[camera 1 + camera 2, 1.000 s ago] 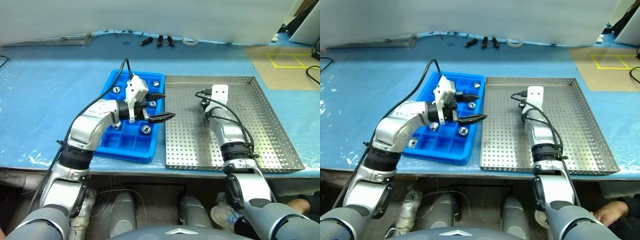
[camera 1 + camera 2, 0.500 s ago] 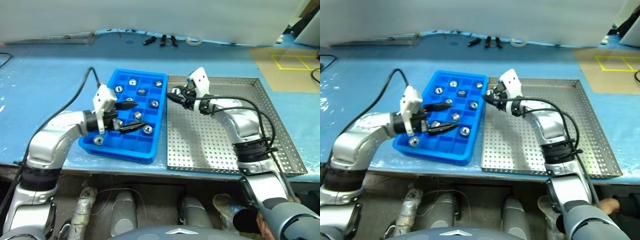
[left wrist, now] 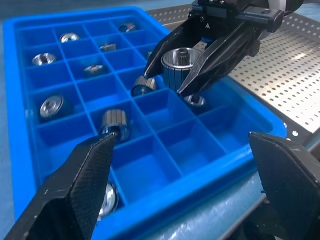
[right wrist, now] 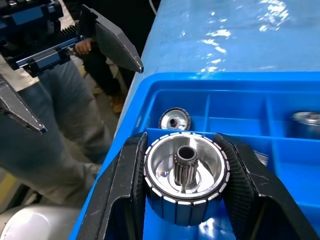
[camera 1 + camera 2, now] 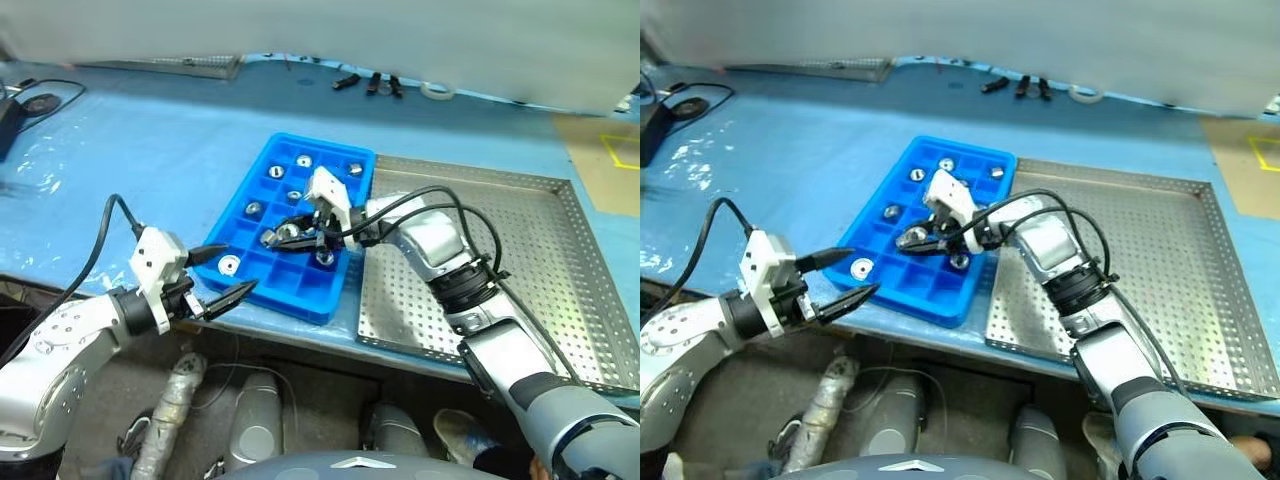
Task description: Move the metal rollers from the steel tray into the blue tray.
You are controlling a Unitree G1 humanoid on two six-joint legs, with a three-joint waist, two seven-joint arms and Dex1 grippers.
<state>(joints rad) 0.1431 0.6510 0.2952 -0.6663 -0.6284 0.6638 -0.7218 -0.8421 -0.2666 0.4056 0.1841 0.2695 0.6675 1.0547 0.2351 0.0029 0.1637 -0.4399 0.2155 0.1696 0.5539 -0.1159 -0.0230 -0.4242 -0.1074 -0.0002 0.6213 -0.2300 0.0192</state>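
The held roller (image 5: 289,231) is upright near the blue tray's empty front compartments (image 5: 287,279), so the robot's right gripper should keep lowering it until it sits inside one, then let it go.
The blue tray (image 5: 285,300) lies left of the steel tray (image 5: 560,260) on the blue table cover. Several metal rollers (image 5: 254,208) sit in its compartments. My right gripper (image 5: 290,233) reaches across from the steel tray's side and hangs just above the middle of the blue tray, shut on a silver roller (image 4: 185,172) with a black ribbed band. My left gripper (image 5: 240,266) is open and holds nothing, level with the blue tray's front left corner and pointing at it. The part of the steel tray's perforated floor that I can see is bare.
Small black tools (image 5: 370,85) and a roll of tape (image 5: 435,92) lie at the table's far edge. A perforated metal sheet (image 5: 190,65) is at the back left, and a black cable (image 5: 30,100) at the far left. The table's front edge runs just below the trays.
The camera has swung left. My right gripper moved left from the steel tray to over the blue tray, carrying a roller. My left gripper drew back out of the blue tray toward its front left corner, still open.
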